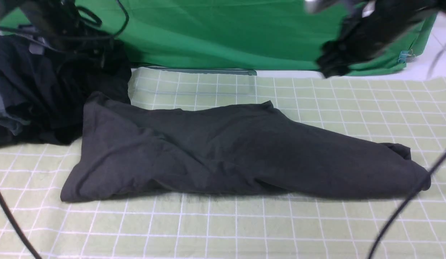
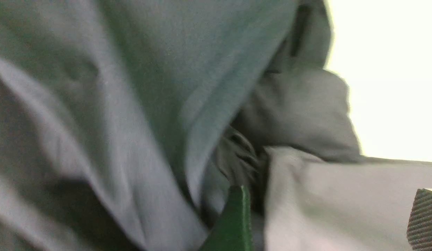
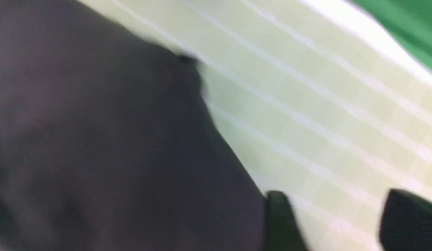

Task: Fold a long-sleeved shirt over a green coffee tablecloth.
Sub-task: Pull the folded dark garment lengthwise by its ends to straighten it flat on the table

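Note:
The shirt's corner (image 1: 97, 101) lies over the garment heap's edge (image 1: 117, 94). I expect this corner to come loose when the shirt is shifted to the right, and the heap will stay put.
The long-sleeved shirt (image 1: 223, 151) lies folded into a long charcoal bundle across the middle of the green coffee tablecloth (image 1: 316, 230); its neck, label and print are hidden. My right gripper (image 1: 329, 66) hangs blurred above the table's far right. In the right wrist view it (image 3: 341, 223) is open over the tablecloth (image 3: 324, 104), one finger (image 3: 278, 223) next to the shirt's edge (image 3: 97, 139), holding nothing. My left gripper (image 2: 329, 219) is open, close against grey-blue cloth (image 2: 132, 104). In the front view the left arm (image 1: 46, 21) is over the garment pile.
A heap of black and grey-blue garments (image 1: 35, 90) sits at the far left, touching the shirt's corner. A plain bright green cloth (image 1: 215, 32) hangs behind the table. Black cables cross the near left (image 1: 10, 219) and near right (image 1: 406, 208).

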`<state>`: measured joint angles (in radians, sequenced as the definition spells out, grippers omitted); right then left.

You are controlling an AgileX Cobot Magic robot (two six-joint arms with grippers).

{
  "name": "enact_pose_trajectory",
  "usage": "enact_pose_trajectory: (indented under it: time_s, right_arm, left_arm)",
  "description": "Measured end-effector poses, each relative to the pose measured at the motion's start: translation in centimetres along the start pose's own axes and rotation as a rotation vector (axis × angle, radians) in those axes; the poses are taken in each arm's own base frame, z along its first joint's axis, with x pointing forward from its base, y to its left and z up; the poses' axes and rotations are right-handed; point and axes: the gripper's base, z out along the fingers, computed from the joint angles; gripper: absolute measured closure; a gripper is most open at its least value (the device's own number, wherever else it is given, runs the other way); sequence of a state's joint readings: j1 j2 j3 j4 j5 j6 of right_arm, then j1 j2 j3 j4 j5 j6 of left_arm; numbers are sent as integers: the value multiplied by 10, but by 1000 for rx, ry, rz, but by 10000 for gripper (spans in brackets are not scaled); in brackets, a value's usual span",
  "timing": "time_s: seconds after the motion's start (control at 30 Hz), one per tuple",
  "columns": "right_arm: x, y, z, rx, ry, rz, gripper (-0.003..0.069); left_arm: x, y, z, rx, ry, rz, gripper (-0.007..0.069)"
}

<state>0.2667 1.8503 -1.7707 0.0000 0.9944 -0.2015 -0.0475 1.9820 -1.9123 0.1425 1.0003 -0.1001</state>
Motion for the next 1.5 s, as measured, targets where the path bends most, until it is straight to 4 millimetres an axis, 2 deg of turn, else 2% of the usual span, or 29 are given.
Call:
enact_pose_trajectory:
  time_s: [0.07,0.1,0.17,0.2,0.27,0.3,0.37,0.43,0.47,0.5,0.57,0.73,0.83,0.97,1.0,1.07,1.13,1.2,1.33,1.5]
  right_arm:
    - [15,-25,-5,14,102,58,443]
    - [20,-32,-6,18,131,76,478]
    - [37,-55,-3,18,210,147,592]
    - [48,-64,1,9,243,187,622]
    - [67,-73,11,-28,303,255,621]
    - [69,-73,13,-33,305,261,617]
    - [85,-74,29,-44,326,290,542]
    - [90,-73,38,-40,305,298,458]
    - [91,-73,42,-36,291,300,425]
    - [94,-73,51,-34,276,302,347]
    - [98,-74,63,-36,284,299,288]
    - [109,-76,94,-49,336,301,246]
    - [116,-78,110,-56,371,311,244]
    - [121,-78,120,-62,391,311,289]
    - [121,-78,121,-64,393,306,337]
    - [120,-78,120,-66,390,290,521]
    - [117,-80,118,-67,386,271,611]
    - [109,-83,113,-58,378,246,636]
    - [94,-92,102,-26,351,214,638]
    - [93,-107,103,-12,336,200,638]
  left_arm:
    - [5,-5,-18,78,54,-13,167]
    - [8,-8,-25,118,75,-2,258]
    - [18,-17,-33,211,130,21,468]
    - [23,-22,-34,240,147,33,534]
    - [44,-39,-28,284,207,79,603]
    - [48,-42,-27,287,215,87,609]
    - [72,-58,-12,281,250,134,627]
    - [90,-65,1,266,279,165,631]
    - [99,-68,8,259,290,179,631]
    - [111,-69,18,250,305,184,631]
    - [127,-66,33,233,336,187,631]
    - [153,-56,61,203,392,173,631]
    - [155,-50,68,198,404,155,631]
    - [155,-49,68,200,405,146,630]
    - [155,-49,68,200,405,146,630]
    - [155,-49,68,200,404,146,629]
    - [155,-49,68,200,403,146,629]
    - [155,-49,68,200,403,146,629]
    - [155,-49,68,200,404,146,629]
    - [155,-49,68,200,404,146,629]
